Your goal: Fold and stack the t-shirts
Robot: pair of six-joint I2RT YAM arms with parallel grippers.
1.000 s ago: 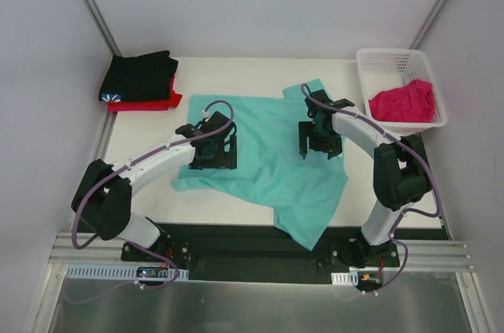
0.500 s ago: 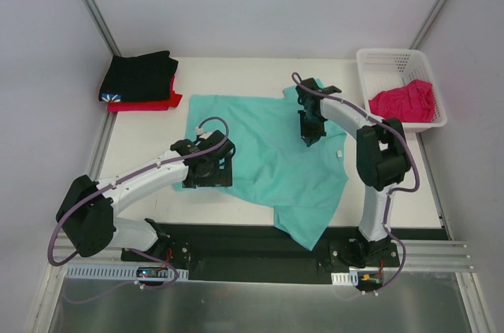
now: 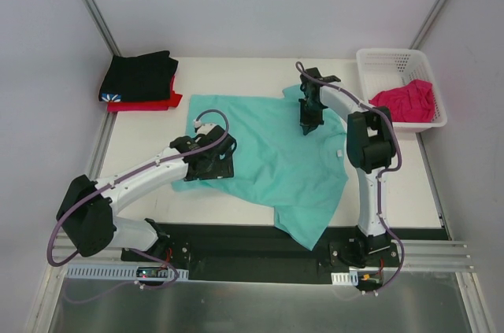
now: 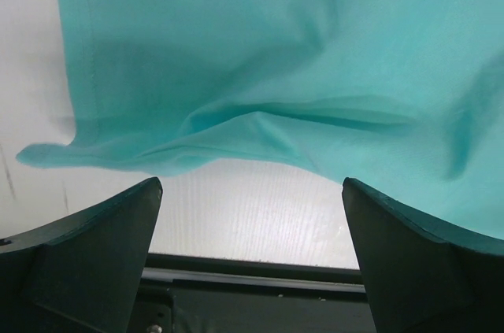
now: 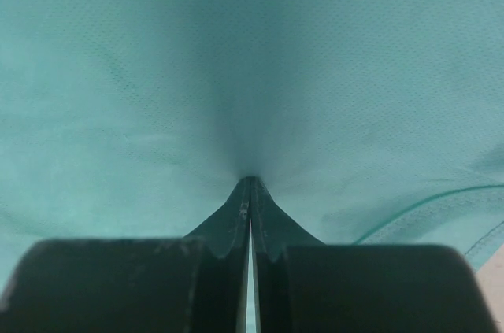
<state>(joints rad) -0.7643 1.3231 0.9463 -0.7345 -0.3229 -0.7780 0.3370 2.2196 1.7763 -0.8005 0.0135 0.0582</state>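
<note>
The teal-green t-shirt's near side is bunched up in a fold (image 4: 260, 132), so the robot's left gripper should pull it flat toward the table's near edge (image 3: 197, 220) before folding.
A teal-green t-shirt (image 3: 268, 152) lies spread across the middle of the table, one end hanging over the near edge. My right gripper (image 3: 308, 123) is at its far part near the collar, shut with its fingertips pressing on the teal cloth (image 5: 157, 73). My left gripper (image 3: 211, 166) hovers open over the shirt's near-left hem (image 4: 197, 140), nothing between its fingers (image 4: 94, 246). A black t-shirt (image 3: 140, 75) lies folded on a red one (image 3: 150, 103) at the far left. A magenta-pink t-shirt (image 3: 403, 101) sits crumpled in the basket.
The white lattice basket (image 3: 394, 53) stands at the far right corner. Grey walls close in on both sides. The black mounting rail (image 3: 252, 242) runs along the near edge of the table (image 3: 142, 144).
The right gripper moved toward the far edge and shut on the teal cloth. The left gripper shifted nearer, to the left hem, staying open. The shirt's left part still lies rumpled.
</note>
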